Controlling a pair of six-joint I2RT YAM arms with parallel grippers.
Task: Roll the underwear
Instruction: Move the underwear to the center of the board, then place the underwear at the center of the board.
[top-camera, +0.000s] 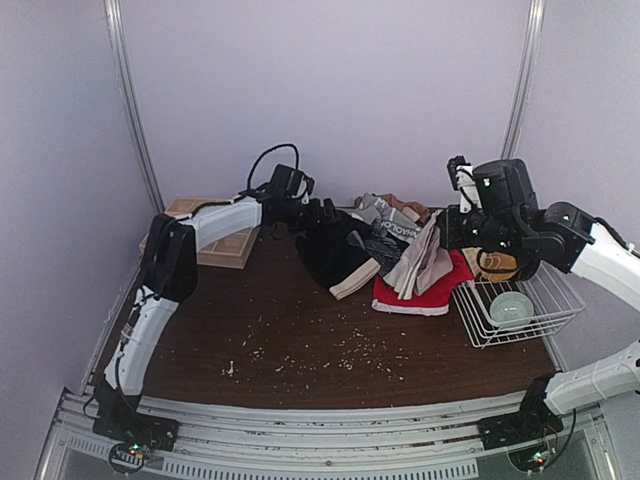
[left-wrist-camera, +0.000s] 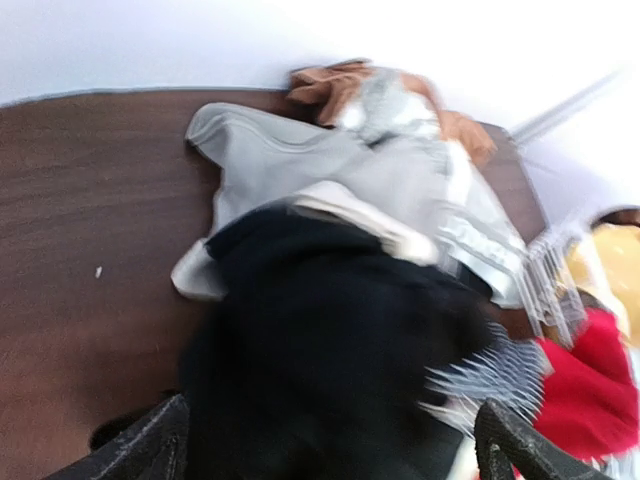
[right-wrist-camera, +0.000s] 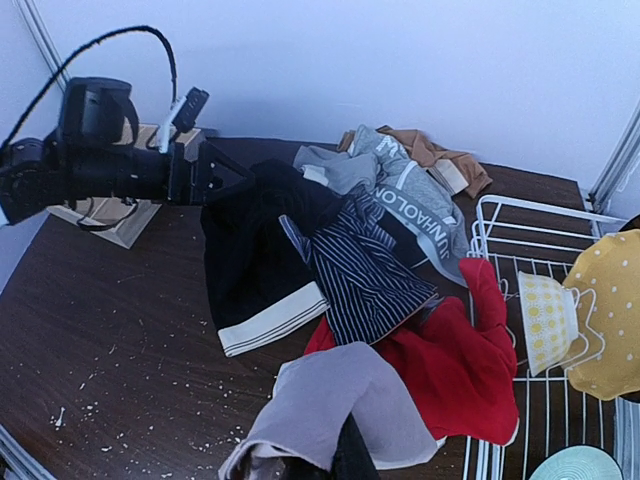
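Next, my right gripper carries the pale pink-beige brief (top-camera: 421, 268) to the clear tabletop in front (top-camera: 275, 360) and lays it flat first, because it hangs bunched up over the heap.
A heap of underwear lies at the back middle of the table. The black brief with a pale waistband (top-camera: 335, 255) lies under my left gripper (top-camera: 318, 214); in the left wrist view the black cloth (left-wrist-camera: 320, 350) fills the gap between the wide-apart fingers (left-wrist-camera: 150, 450). My right gripper (top-camera: 447, 228) is shut on the pale pink-beige brief (top-camera: 420, 262), which hangs from it and drapes over its fingers in the right wrist view (right-wrist-camera: 340, 405). Below lie the red brief (right-wrist-camera: 450, 360), a striped brief (right-wrist-camera: 365, 270) and a grey brief with a lettered waistband (right-wrist-camera: 420, 200).
A white wire basket (top-camera: 560, 300) at the right holds a pale bowl (top-camera: 511, 308) and a yellow spotted item (right-wrist-camera: 610, 310). A wooden tray (top-camera: 215, 245) stands at the back left. A tan cloth (right-wrist-camera: 430, 150) lies behind the heap. Crumbs dot the dark tabletop (top-camera: 300, 350).
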